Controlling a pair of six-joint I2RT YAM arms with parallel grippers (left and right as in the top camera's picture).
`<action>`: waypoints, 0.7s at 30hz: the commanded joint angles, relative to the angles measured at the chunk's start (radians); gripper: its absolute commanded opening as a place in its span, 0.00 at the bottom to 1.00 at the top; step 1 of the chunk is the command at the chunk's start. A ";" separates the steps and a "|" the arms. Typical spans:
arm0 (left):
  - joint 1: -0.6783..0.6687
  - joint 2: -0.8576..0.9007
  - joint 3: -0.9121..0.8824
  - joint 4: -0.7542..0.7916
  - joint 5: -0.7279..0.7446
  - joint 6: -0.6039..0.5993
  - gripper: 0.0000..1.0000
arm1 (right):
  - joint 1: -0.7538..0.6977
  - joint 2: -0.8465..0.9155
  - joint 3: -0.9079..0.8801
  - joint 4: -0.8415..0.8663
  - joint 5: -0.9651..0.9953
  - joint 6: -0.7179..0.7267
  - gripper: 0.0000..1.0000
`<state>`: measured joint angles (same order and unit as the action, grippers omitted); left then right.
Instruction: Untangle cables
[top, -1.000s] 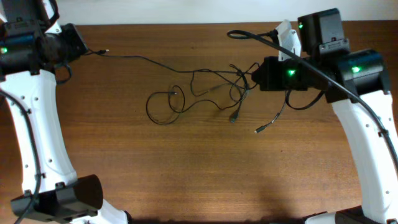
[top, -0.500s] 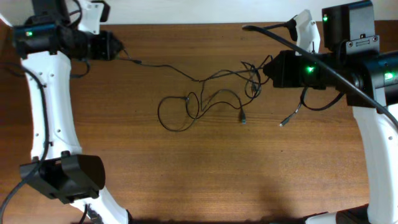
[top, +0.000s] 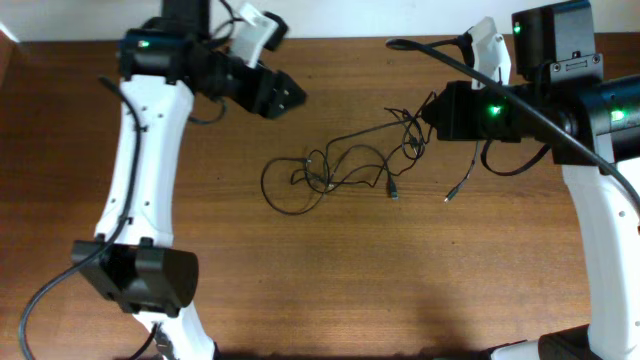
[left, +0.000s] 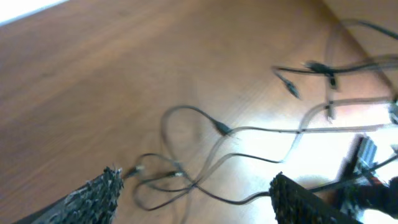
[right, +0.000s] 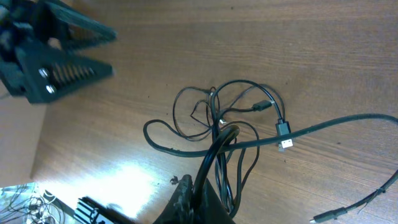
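Observation:
The black cable (left: 198, 182) rests in smooth, rounded curves (left: 165, 124), so it will hold a springy arch and bend over when I raise it.
The cables (top: 325, 172) lie as thin black loops and a small tangle mid-table, with strands rising to the right. My right gripper (top: 429, 114) is shut on those strands at the bundle's right end. In the right wrist view its fingers (right: 200, 198) pinch a black cord (right: 219, 147), and a white-tipped plug (right: 283, 129) lies beyond. My left gripper (top: 288, 100) hovers open up and left of the tangle, touching nothing. In the left wrist view its fingertips (left: 99, 193) stand wide apart, with blurred cables (left: 221, 129) on the wood beneath them.
Two loose plug ends lie on the wood, one (top: 393, 192) below the tangle and one (top: 449, 197) hanging from the right gripper's side. The left arm's base (top: 135, 280) stands at the front left. The table's back edge (top: 330, 40) runs close behind both grippers.
My left gripper has opened and let go of a cable end, swinging from the far left toward the centre. The cable has slackened into the tangle. The right gripper keeps its hold.

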<state>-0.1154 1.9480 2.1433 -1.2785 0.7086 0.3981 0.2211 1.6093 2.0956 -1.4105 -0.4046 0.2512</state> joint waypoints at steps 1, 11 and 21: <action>-0.065 0.027 0.013 -0.063 0.122 0.181 0.80 | -0.006 0.002 0.017 0.001 -0.006 -0.012 0.04; -0.187 0.048 0.011 -0.145 0.186 0.343 0.72 | -0.005 0.002 0.017 0.001 -0.006 -0.012 0.04; -0.179 0.109 0.078 -0.067 0.117 0.281 0.00 | -0.006 0.016 0.012 0.001 0.011 -0.012 0.04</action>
<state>-0.3332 2.0598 2.1475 -1.3636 0.8555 0.7605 0.2211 1.6093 2.0956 -1.4113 -0.4046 0.2504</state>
